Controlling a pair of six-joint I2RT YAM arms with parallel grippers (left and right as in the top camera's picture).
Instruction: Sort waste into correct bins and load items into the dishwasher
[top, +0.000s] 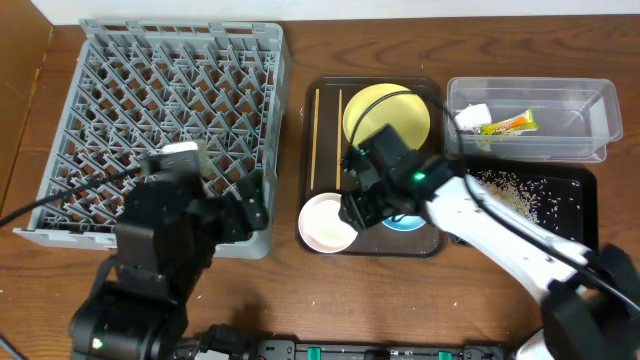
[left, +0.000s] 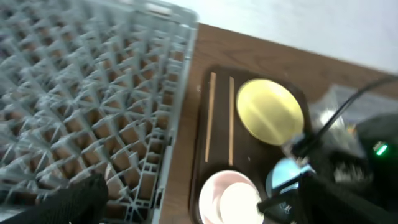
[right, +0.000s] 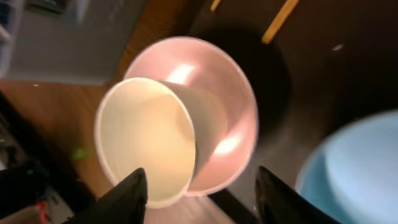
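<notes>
The small white cup is leaning in the pink bowl, away from the dish rack under my left gripper. My right gripper should therefore hand the cup over.
The pink bowl sits at the front left of the dark brown tray, with the small white cup tilted inside it. My right gripper is half open and closing on the cup's rim; in the right wrist view its fingers straddle the rim. The light blue bowl is mostly hidden under the right arm. The yellow plate and chopsticks lie on the tray. My left gripper is open and empty over the near right corner of the grey dish rack.
The clear tub at the back right holds the green-and-yellow wrapper and the crumpled white paper. The black tray in front of it holds rice crumbs. The right arm crosses over that tray.
</notes>
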